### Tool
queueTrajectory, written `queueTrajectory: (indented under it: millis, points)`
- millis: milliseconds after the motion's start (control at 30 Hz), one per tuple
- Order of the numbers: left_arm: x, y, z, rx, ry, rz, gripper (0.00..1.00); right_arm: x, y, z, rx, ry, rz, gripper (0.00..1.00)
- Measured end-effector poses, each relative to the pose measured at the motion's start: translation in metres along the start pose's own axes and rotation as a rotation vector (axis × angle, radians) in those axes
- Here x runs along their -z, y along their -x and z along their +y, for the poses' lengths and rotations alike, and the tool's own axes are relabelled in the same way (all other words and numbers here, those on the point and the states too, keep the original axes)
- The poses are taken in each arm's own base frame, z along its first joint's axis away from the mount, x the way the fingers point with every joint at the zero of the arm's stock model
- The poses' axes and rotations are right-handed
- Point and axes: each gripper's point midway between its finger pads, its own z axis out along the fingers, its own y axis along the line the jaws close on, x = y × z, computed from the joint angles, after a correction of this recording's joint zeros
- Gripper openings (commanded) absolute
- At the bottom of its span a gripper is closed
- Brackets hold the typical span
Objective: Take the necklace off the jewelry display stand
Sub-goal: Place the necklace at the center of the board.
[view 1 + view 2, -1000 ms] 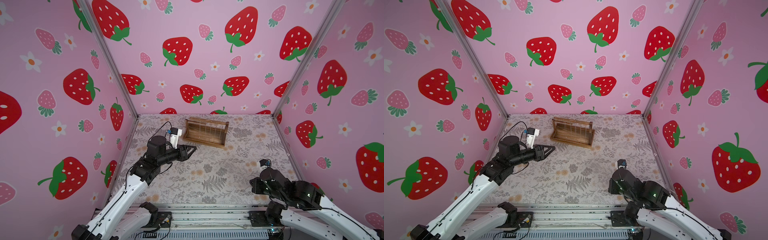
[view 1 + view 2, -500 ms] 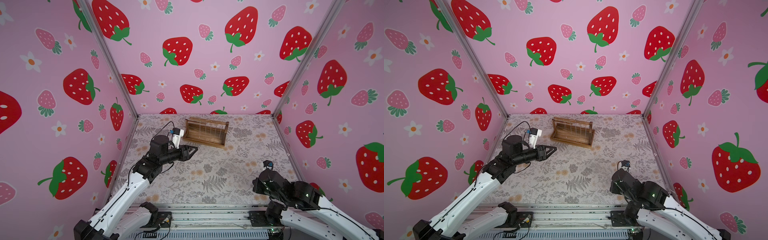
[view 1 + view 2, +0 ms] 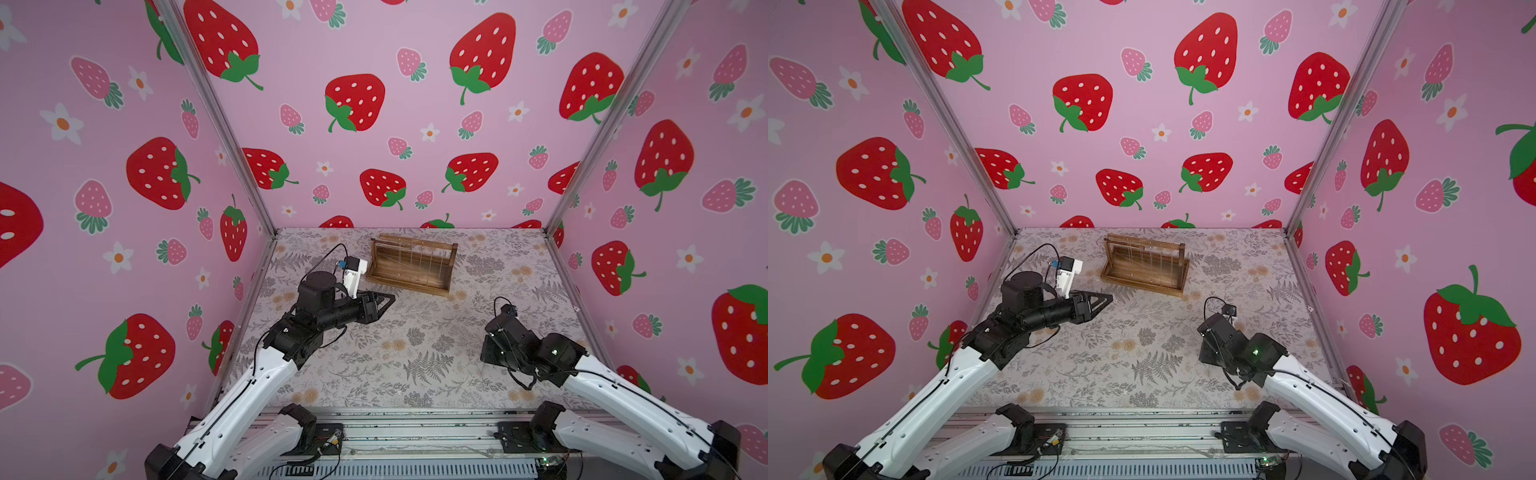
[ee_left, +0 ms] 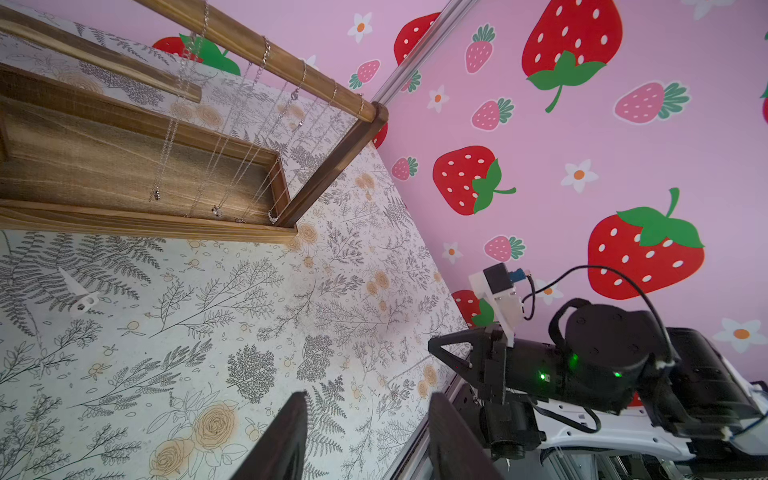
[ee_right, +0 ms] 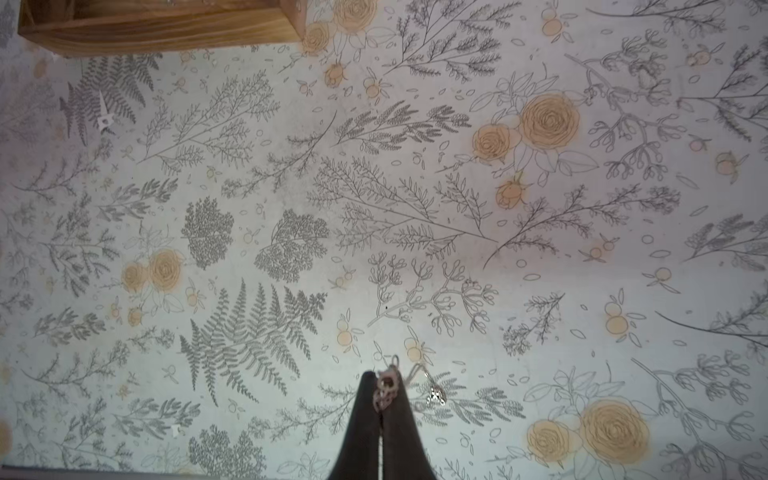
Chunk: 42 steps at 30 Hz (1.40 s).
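The necklace's pendant [image 5: 436, 394] hangs clear of the stand, so the robot's right gripper keeps going down to the open floral cloth [image 5: 392, 188] and releases the necklace there.
The jewelry display stand [image 3: 411, 264] [image 3: 1144, 268] is a dark wooden rack at the back of the table. Several thin chains [image 4: 232, 137] hang from its top bar. My right gripper [image 5: 382, 384] is shut on a necklace [image 5: 388, 380], bunched between its tips, with a small pendant [image 5: 434, 395] dangling beside them well above the floral cloth. This gripper is well in front of the stand and to its right. In both top views its fingers are hidden under the wrist. My left gripper [image 3: 388, 297] [image 4: 368, 405] hovers open and empty, left of the stand's front corner.
A small white scrap [image 4: 83, 301] [image 5: 104, 118] lies on the cloth in front of the stand. Pink strawberry walls [image 3: 415, 124] close the table on three sides. The right arm's shut gripper [image 4: 432, 345] shows in the left wrist view.
My right arm has swung left toward the table's middle with the necklace in its grip. The left arm has barely moved.
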Motion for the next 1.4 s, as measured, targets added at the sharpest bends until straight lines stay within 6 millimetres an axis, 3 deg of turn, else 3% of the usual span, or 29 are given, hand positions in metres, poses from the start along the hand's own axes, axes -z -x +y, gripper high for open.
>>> queueTrajectory:
  millis: [300,533,900,1400]
  points:
    - [-0.004,-0.005,0.006,-0.004,0.015,0.026,0.49,-0.067,0.007,0.008,-0.012,-0.043,0.089,0.0]
    - [-0.007,-0.008,0.008,-0.006,0.018,0.039,0.49,-0.096,0.007,0.017,-0.002,-0.038,0.114,0.0]
    - [-0.007,-0.009,0.009,-0.017,0.02,0.045,0.49,-0.12,0.008,0.016,-0.007,-0.061,0.126,0.0]
    - [-0.009,-0.011,0.01,-0.012,0.017,0.057,0.49,-0.133,0.011,0.01,-0.013,-0.107,0.122,0.0]
